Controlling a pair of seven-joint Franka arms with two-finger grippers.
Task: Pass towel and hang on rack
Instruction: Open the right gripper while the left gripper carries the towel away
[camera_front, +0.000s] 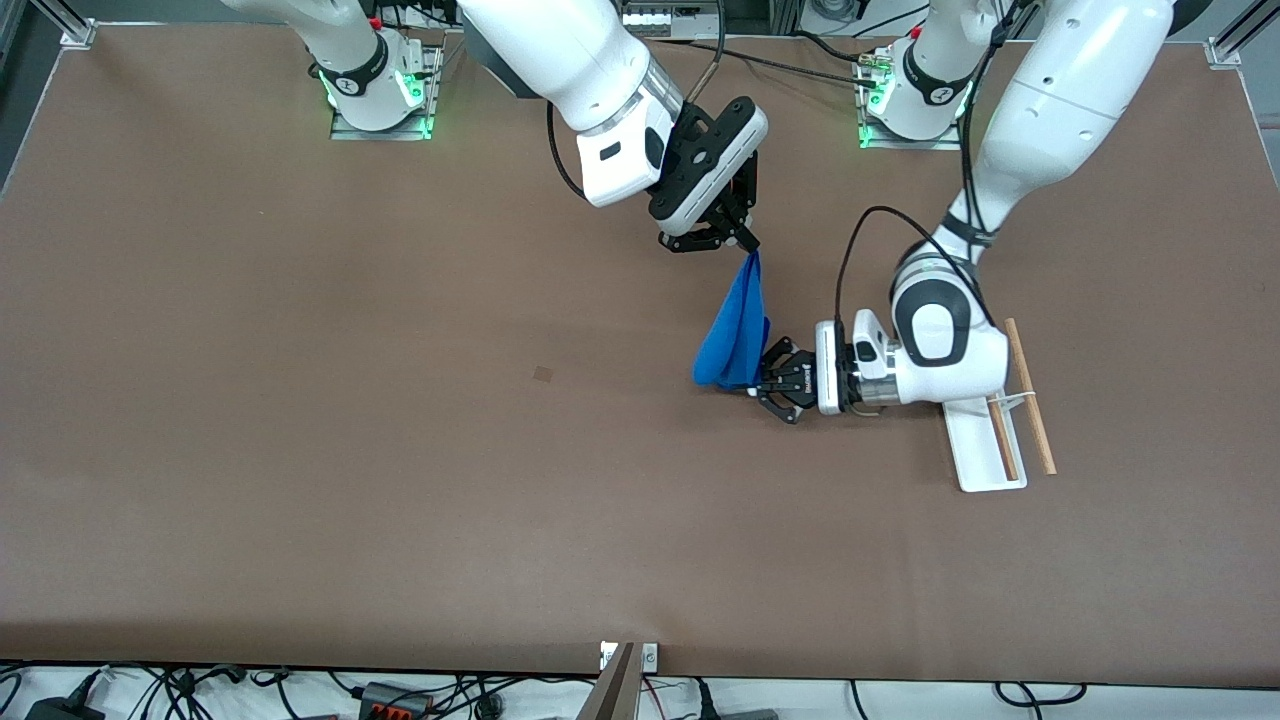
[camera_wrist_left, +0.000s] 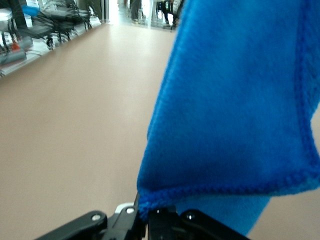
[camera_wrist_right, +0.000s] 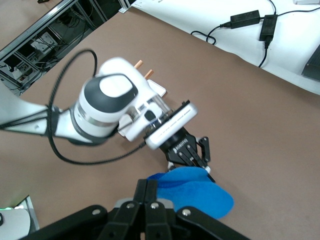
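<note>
The blue towel is in both grippers. Next, my right gripper opens and releases the towel's top corner (camera_front: 753, 259) before my left gripper carries the towel to the rack (camera_front: 998, 456).
The blue towel (camera_front: 730, 340) hangs over the middle of the table between both grippers. My right gripper (camera_front: 750, 243) is shut on its thin top corner and holds it up. My left gripper (camera_front: 757, 380) lies level and is shut on the towel's lower edge. In the left wrist view the towel (camera_wrist_left: 235, 100) fills most of the picture, its hem pinched in my left gripper (camera_wrist_left: 147, 215). In the right wrist view my right gripper (camera_wrist_right: 151, 187) is pressed together above the towel (camera_wrist_right: 200, 192). The rack (camera_front: 990, 445), with two wooden rods (camera_front: 1030, 395), stands toward the left arm's end, partly hidden under the left wrist.
A small dark mark (camera_front: 543, 373) lies on the brown table (camera_front: 300, 450), toward the right arm's end from the towel. Cables and power bricks (camera_front: 390, 700) run below the table's near edge. The left arm's forearm (camera_front: 950, 350) hangs over the rack's end nearest the bases.
</note>
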